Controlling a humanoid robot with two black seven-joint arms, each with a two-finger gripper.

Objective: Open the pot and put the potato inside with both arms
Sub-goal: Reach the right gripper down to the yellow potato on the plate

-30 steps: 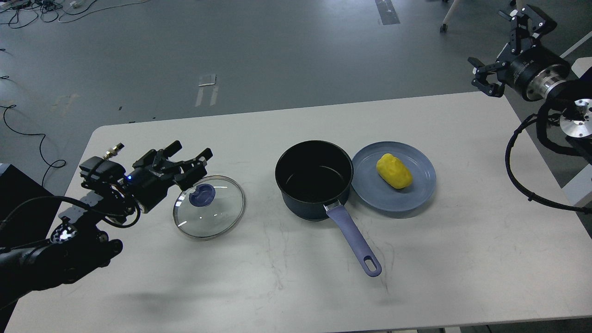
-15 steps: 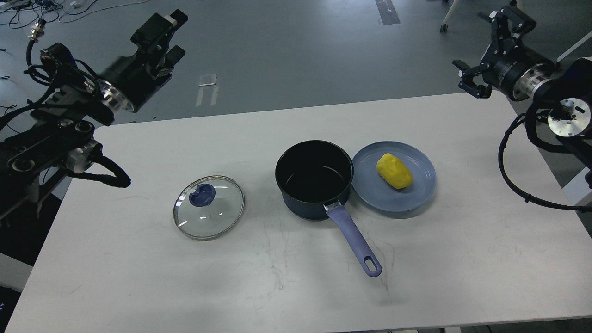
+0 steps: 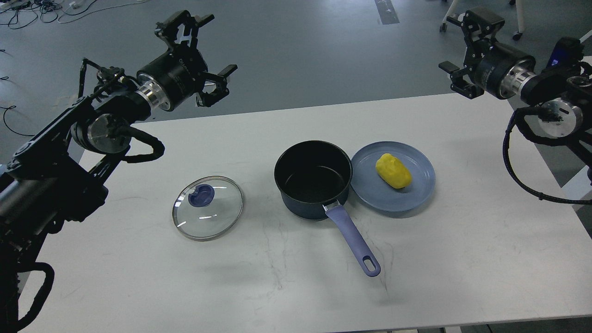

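Note:
I expect the yellow potato to fall over onto its side when I put it end-up into the pot, because it is long with rounded ends.
A dark pot with a purple handle stands open in the middle of the white table. Its glass lid with a blue knob lies flat on the table to the left. A yellow potato lies on a blue plate that touches the pot's right side. My left gripper is open and empty, raised high above the table's far left edge. My right gripper is open and empty, raised above the far right corner.
The grey floor lies beyond the table's far edge, with cables at the top left and a chair leg with a caster at the top right.
My left arm has risen from beside the lid to high over the table's far left edge. The right gripper has shifted a little to the left. The lid stays on the table.

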